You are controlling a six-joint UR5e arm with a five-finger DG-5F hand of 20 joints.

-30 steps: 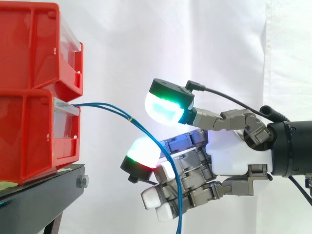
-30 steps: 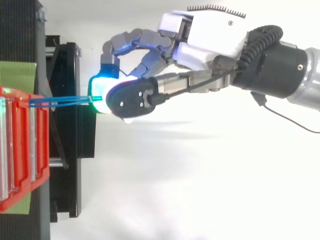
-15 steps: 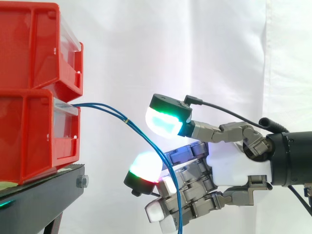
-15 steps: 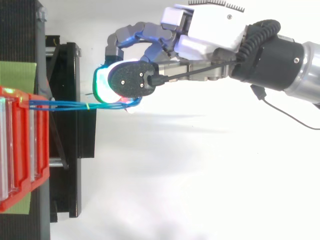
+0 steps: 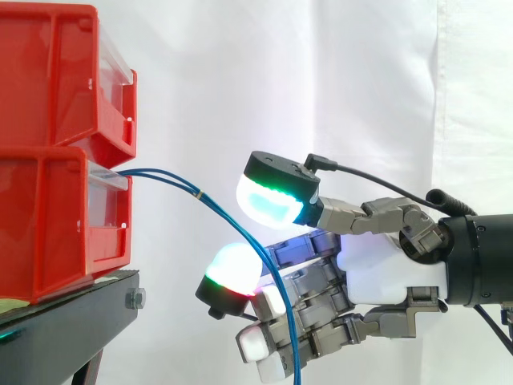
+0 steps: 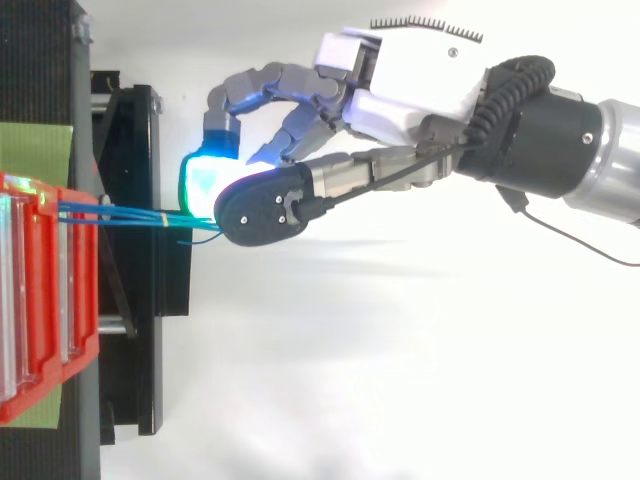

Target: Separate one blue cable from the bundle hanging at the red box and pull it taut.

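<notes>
My gripper is about to pull the blue cables [image 5: 233, 222], which part between the red box and the yellow tie [image 5: 166, 175], so one cable will come free while the rest sag.
Two thin blue cables [image 5: 232, 220], bound by a small yellow tie [image 5: 198, 193], leave the lower red box [image 5: 48, 216] and sag down to the right. They pass between the thumb pad [image 5: 272, 196], glowing cyan and green, and a lower finger pad [image 5: 232, 273], glowing white and red. A wide gap separates those two pads, with nothing pinched. My hand [image 5: 385, 269] reaches in from the right, open with loosely bent fingers around the cables. From above, the cables [image 6: 130, 215] run from the box to the pads of the hand [image 6: 420, 75].
A second red box [image 5: 56, 72] is stacked on the lower one. Both sit on a black stand [image 5: 72, 321] at the left. A white curtain hangs behind.
My hand has sunk a little. In the top view it swung toward the back and then to the front again across the cables. The yellow tie has slid slightly toward the boxes.
</notes>
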